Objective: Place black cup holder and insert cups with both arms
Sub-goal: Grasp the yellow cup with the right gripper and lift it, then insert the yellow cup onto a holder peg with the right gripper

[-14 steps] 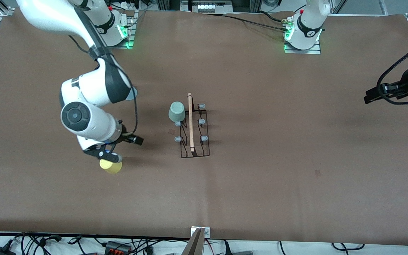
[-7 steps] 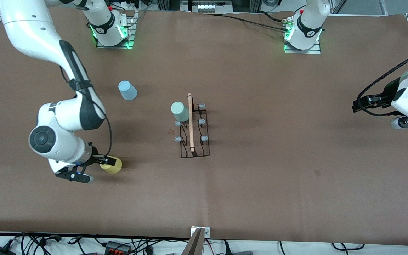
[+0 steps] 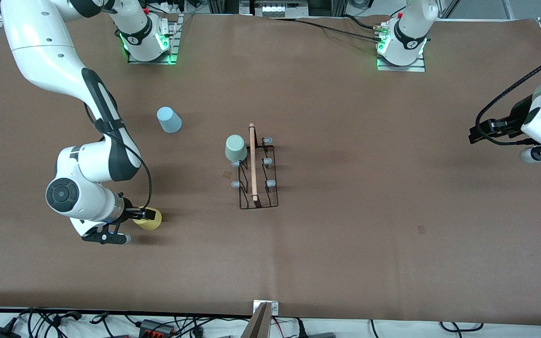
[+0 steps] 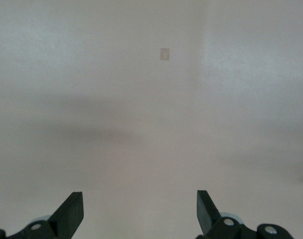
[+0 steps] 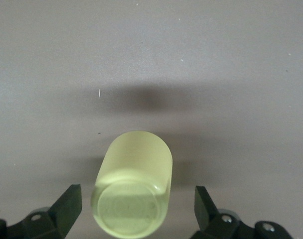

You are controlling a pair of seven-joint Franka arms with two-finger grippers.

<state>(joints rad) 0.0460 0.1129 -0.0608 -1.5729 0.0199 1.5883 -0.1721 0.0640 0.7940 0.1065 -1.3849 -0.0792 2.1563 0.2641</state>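
Observation:
The yellow cup (image 3: pixel 150 220) has its closed bottom (image 5: pixel 127 210) pointing up, so I expect its hidden opening to slide over a free peg when I bring it to the black cup holder.
The black cup holder (image 3: pixel 257 174) stands mid-table, its wooden rod (image 3: pixel 253 162) on top. A mint green cup (image 3: pixel 235 147) sits upside down on one of its pegs, on the right arm's side. A light blue cup (image 3: pixel 169 119) is on the table nearer the right arm's base. The yellow cup (image 3: pixel 152 219) stands upside down; it also shows in the right wrist view (image 5: pixel 136 189), bottom toward the camera. My right gripper (image 3: pixel 133 224) (image 5: pixel 137 204) is open, low, with one finger on each side of the cup and not touching it. My left gripper (image 3: pixel 524 145) (image 4: pixel 140 209) is open and empty over bare table.
The brown table cover (image 3: pixel 345 244) runs to all edges. A small dark patch (image 3: pixel 421 229) marks it toward the left arm's end and shows in the left wrist view (image 4: pixel 164 54). Cables (image 3: pixel 148 325) lie along the table's near edge.
My right arm swung from above the yellow cup toward its own end of the table and lowered, so the open fingers now flank the cup. The left arm shifted slightly. The cups stayed put.

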